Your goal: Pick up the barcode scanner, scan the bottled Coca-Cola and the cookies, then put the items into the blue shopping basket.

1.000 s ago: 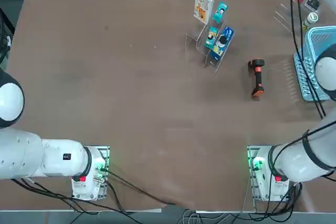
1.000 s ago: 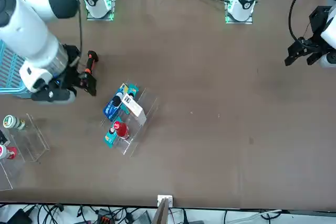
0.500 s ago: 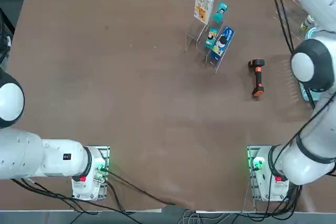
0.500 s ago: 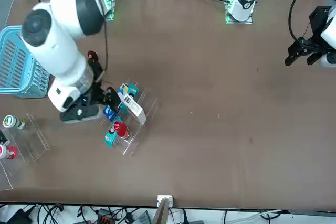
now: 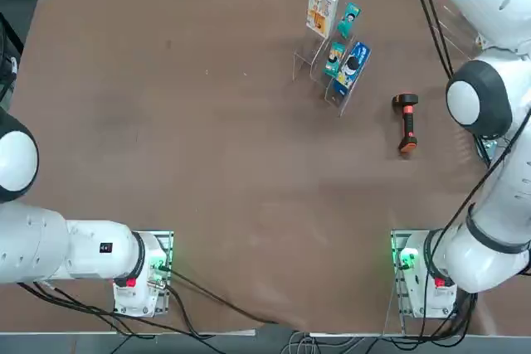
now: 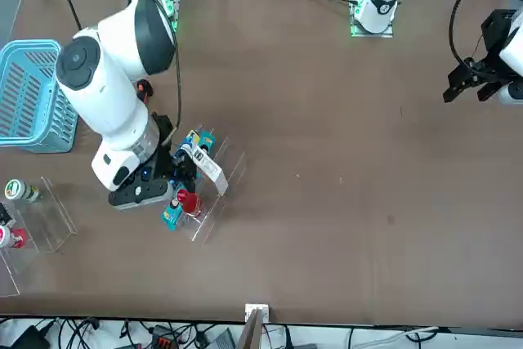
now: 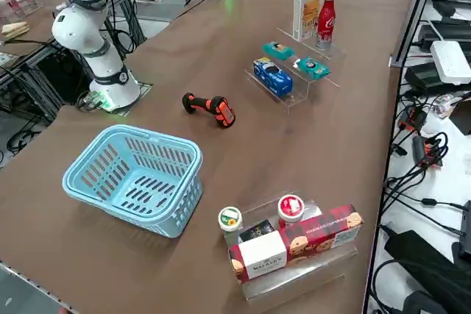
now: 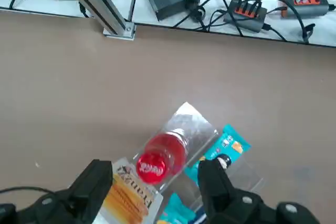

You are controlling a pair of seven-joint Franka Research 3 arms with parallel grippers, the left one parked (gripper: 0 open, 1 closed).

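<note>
The Coca-Cola bottle (image 6: 191,203) will come away by itself when I lift it, because clear rack (image 6: 209,197) shows between it and the white cookies carton.
My right gripper (image 8: 155,182) hangs open over the display rack, its fingers (image 8: 97,181) on either side of the Coca-Cola bottle's red cap (image 8: 157,161) and above it. The bottle (image 7: 326,12) stands upright at the rack's far end beside the white cookies carton (image 7: 307,12). On the table between the rack and the basket lies the black-and-orange barcode scanner (image 5: 406,122), well clear of the gripper. The light blue shopping basket (image 7: 136,178) stands empty near the table's right edge. In the front view my arm (image 6: 122,120) covers most of the scanner.
Two teal packets (image 7: 280,51) and a blue packet (image 7: 269,76) fill the rack's lower steps. A second clear stand (image 7: 294,244) by the basket holds a red cookie box and two capped containers. Cables and power strips (image 8: 252,11) lie just beyond the far edge.
My right arm swung from beside the basket and scanner across to the display rack. The gripper now hangs over the bottle. Nothing on the table moved.
</note>
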